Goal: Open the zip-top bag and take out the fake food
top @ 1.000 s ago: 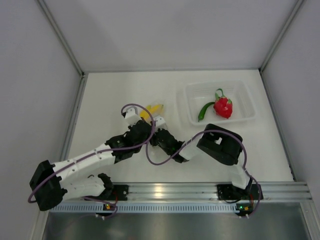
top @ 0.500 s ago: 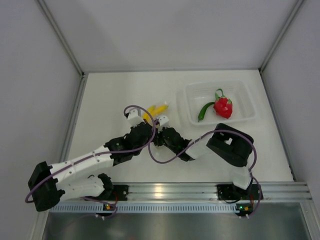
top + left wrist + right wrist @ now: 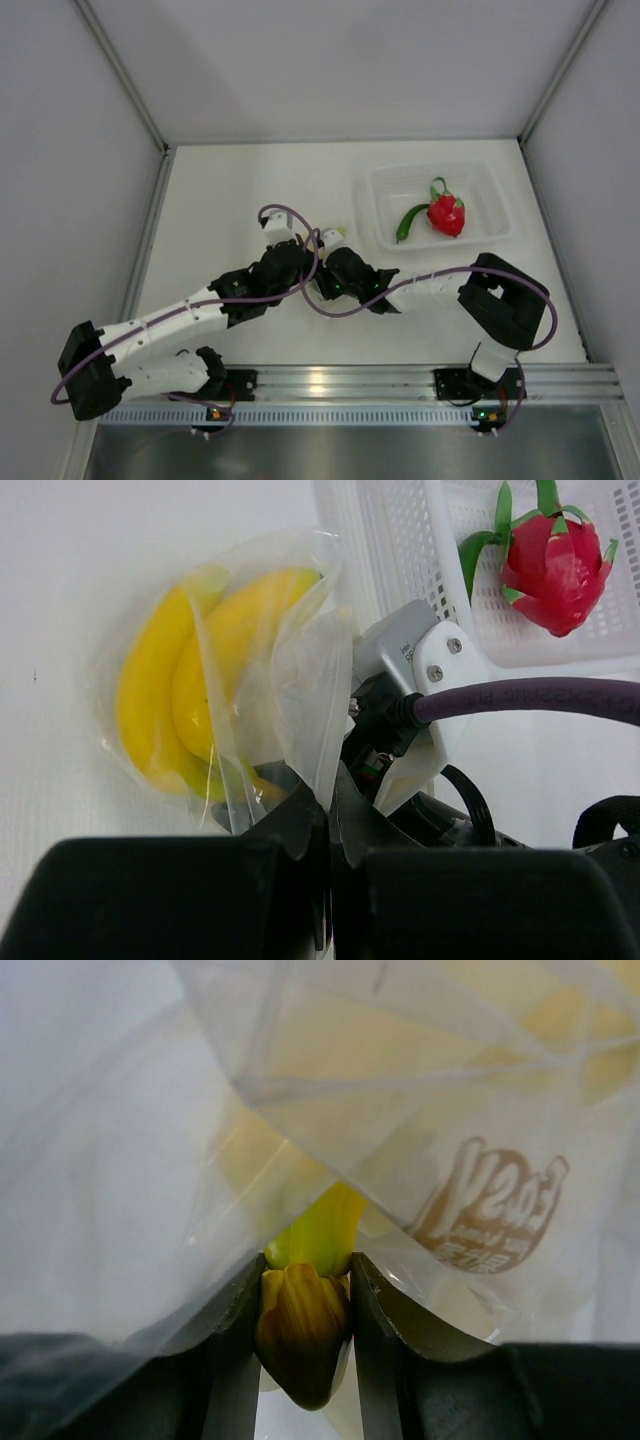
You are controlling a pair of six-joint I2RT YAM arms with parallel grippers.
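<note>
Next, my left gripper pulls the bag's edge [image 3: 328,778] back while my right gripper pulls the banana bunch out by its stem, because the bag is draped over the banana bunch [image 3: 205,675].
The zip-top bag [image 3: 300,670] is clear and crinkly, with the yellow banana bunch [image 3: 190,680] inside. My left gripper [image 3: 330,798] is shut on the bag's edge. My right gripper [image 3: 305,1272] reaches into the bag [image 3: 450,1110] and is shut on the banana's brown-and-green stem [image 3: 300,1325]. In the top view both grippers meet mid-table, the left [image 3: 290,243] beside the right [image 3: 328,245], and they hide most of the bag. The red fruit with a green top [image 3: 446,214] and the small green piece [image 3: 409,221] lie in the tray.
The rigid white tray [image 3: 490,185] stands at the back right, and its meshed wall also shows in the left wrist view [image 3: 390,550]. Purple cables loop over both wrists. Grey walls close in the table on the left, back and right.
The right arm's elbow has swung out to the right and its gripper has shifted a little to the right along with the bag. The banana, plain from above before, is now mostly covered by the grippers.
</note>
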